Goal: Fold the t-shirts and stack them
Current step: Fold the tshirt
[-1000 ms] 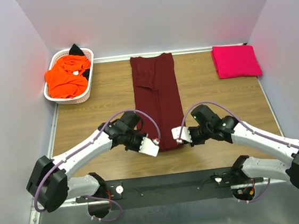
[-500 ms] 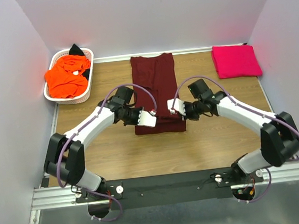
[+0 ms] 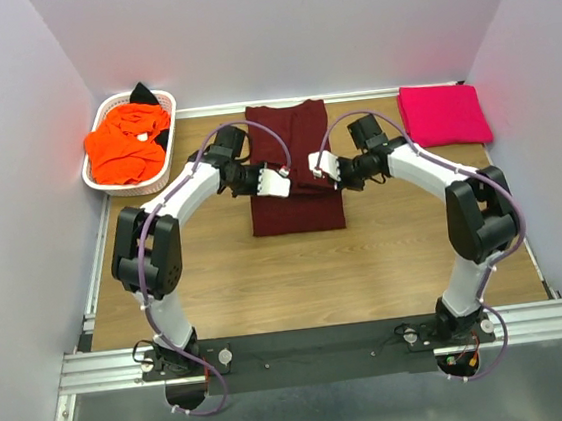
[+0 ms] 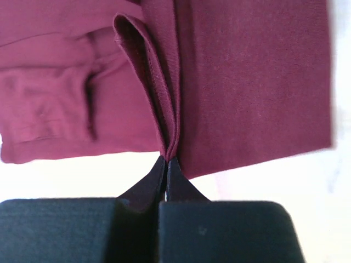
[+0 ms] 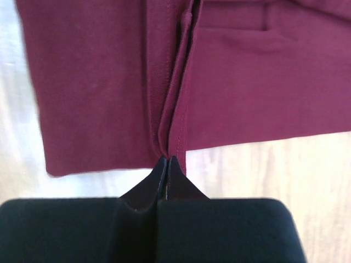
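The hem corner (image 5: 174, 139) is in line with the side edge of the shirt. My right gripper should go on laying the hem onto the shirt's far part (image 3: 305, 148) until it is flat.
The dark maroon t-shirt (image 3: 294, 174) lies in the middle of the table, its near end doubled back over the far part. My left gripper (image 3: 286, 183) is shut on the left corner of the lifted hem (image 4: 167, 148). My right gripper (image 3: 314, 164) is shut on the right corner of that hem (image 5: 167, 148). Both hold the hem a little above the shirt's middle. A folded bright pink t-shirt (image 3: 443, 114) lies at the far right. An orange t-shirt (image 3: 125, 141) and a black one (image 3: 144, 92) are heaped in the basket.
A white lattice basket (image 3: 118, 185) stands at the far left corner. Walls close in the table on three sides. Bare wood shows between the maroon shirt and the pink one, and along the near half of the table.
Both grippers have carried the shirt's near hem away from the arm bases toward the far end, doubling the shirt over itself. The visible shirt is now about three quarters as long.
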`<control>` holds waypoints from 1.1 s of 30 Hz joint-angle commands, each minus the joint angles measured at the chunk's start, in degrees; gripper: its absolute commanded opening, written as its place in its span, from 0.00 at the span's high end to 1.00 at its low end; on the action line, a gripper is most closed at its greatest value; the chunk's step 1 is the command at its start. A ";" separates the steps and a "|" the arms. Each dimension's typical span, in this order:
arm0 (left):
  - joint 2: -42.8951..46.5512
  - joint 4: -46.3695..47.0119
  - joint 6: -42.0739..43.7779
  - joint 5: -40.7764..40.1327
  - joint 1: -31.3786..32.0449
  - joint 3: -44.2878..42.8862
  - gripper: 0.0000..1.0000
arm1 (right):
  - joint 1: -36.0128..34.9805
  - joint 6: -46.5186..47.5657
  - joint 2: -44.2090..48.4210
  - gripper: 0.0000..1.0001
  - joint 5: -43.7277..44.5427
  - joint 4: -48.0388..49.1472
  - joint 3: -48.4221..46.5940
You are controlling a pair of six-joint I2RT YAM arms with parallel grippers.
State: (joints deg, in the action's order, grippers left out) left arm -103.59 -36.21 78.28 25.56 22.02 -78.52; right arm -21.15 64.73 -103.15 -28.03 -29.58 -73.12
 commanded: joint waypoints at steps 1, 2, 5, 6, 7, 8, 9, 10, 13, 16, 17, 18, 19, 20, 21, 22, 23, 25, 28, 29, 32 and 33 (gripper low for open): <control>-2.93 -0.62 2.58 -0.34 -1.54 -4.09 1.00 | 1.46 2.86 -3.89 0.99 -2.11 0.05 -5.53; -4.06 -0.53 2.93 -0.51 -1.80 -5.31 1.00 | 1.98 2.77 -5.29 0.99 -2.29 -0.03 -6.58; -6.27 -0.71 3.54 -0.86 -2.51 -7.95 1.00 | 2.60 3.12 -8.28 1.00 -2.38 -0.04 -9.93; -6.79 -0.71 3.63 -0.95 -2.60 -8.66 1.00 | 2.78 3.47 -8.90 1.00 -2.38 -0.04 -10.63; -7.84 -0.71 3.81 -1.04 -2.77 -9.19 1.00 | 2.95 3.47 -9.52 1.00 -2.38 -0.04 -12.12; -8.29 -0.80 3.90 -1.04 -2.95 -10.50 1.00 | 3.04 3.56 -10.74 0.99 -2.47 -0.04 -12.83; -8.82 -0.88 4.07 -1.13 -3.04 -11.21 1.00 | 3.13 3.56 -11.36 1.00 -2.47 -0.04 -13.70; -9.87 -0.97 4.07 -1.30 -3.30 -11.82 1.00 | 3.22 3.56 -12.06 0.99 -2.47 -0.04 -14.93; -11.63 -1.06 4.34 -1.57 -3.56 -14.02 1.00 | 3.48 3.56 -14.18 0.99 -2.64 -0.04 -17.22; -12.95 -0.97 4.42 -1.74 -3.74 -15.34 1.00 | 3.74 3.47 -15.93 0.99 -2.64 -0.04 -18.54; -13.21 -0.88 4.42 -1.74 -3.74 -15.61 1.00 | 3.83 3.39 -16.37 0.99 -2.56 -0.12 -19.33; -13.48 -0.80 4.42 -1.92 -3.83 -15.87 1.00 | 3.92 3.47 -16.99 0.99 -2.64 -0.04 -19.69; -13.91 -0.27 4.34 -2.18 -3.83 -15.96 1.00 | 3.92 3.56 -17.43 0.99 -2.64 -0.04 -20.04; -14.09 0.08 4.42 -2.27 -3.83 -15.96 1.00 | 4.01 3.39 -17.78 1.00 -2.64 -0.04 -20.30; -14.36 0.26 4.25 -2.44 -3.91 -16.14 1.00 | 4.09 3.47 -18.04 0.99 -2.64 -0.04 -20.74; -14.97 0.52 4.25 -2.53 -3.92 -16.31 1.00 | 4.10 3.56 -18.31 1.00 -2.64 0.05 -20.92; -15.23 0.52 4.25 -2.62 -3.92 -16.57 1.00 | 4.01 3.65 -18.49 0.99 -2.56 0.14 -21.09; -15.76 1.04 3.46 -2.89 -4.00 -17.36 1.00 | 4.10 3.48 -19.19 0.98 -2.29 0.05 -21.80; -15.94 3.32 2.41 -3.15 -4.35 -17.72 0.77 | 4.18 1.72 -19.80 0.67 -1.50 0.14 -23.64; -15.85 4.03 1.53 -2.98 -4.88 -18.24 0.71 | 4.36 1.28 -19.98 0.59 -1.33 0.23 -24.08; -14.81 7.53 -5.38 -0.79 -6.46 -19.82 0.57 | 5.15 -4.32 -19.72 0.38 -1.32 0.32 -28.29; -14.80 7.55 -7.25 -0.78 -6.99 -19.83 0.55 | 5.50 -5.91 -19.46 0.38 -1.41 0.32 -28.30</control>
State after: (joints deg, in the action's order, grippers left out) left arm -119.28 -33.41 79.18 23.62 17.43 -95.70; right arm -17.19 65.19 -122.50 -29.23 -29.67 -97.06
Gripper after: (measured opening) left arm 0.394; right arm 0.566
